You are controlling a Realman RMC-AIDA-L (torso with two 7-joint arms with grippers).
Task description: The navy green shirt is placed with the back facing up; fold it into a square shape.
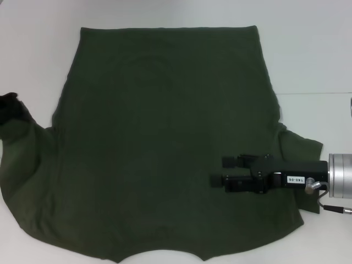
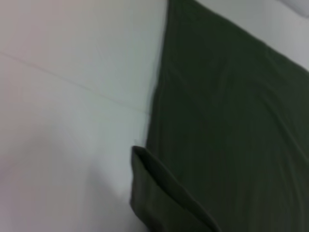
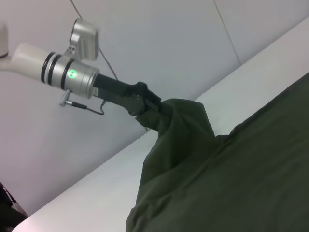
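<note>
I should keep folding the raised sleeve (image 1: 15, 130) inward with my left gripper, which holds it by its end beside the flat body (image 1: 107, 157), until the sleeve lies on the body.
The navy green shirt (image 1: 159, 148) lies spread flat on the white table, hem at the far side. My left gripper (image 1: 10, 104) is at the shirt's left edge, shut on the left sleeve and holding it raised. In the right wrist view the left gripper (image 3: 153, 109) shows with the sleeve (image 3: 181, 125) draped from it. My right gripper (image 1: 219, 170) hovers over the shirt's right side near the right sleeve (image 1: 300, 146), pointing left, open and holding nothing. The left wrist view shows the shirt's side edge (image 2: 231, 121) and the lifted sleeve fold (image 2: 159, 193).
The white table (image 1: 308, 49) surrounds the shirt on the left, far side and right. The shirt's collar end reaches the near edge of the head view. A table seam runs along the right (image 1: 313, 93).
</note>
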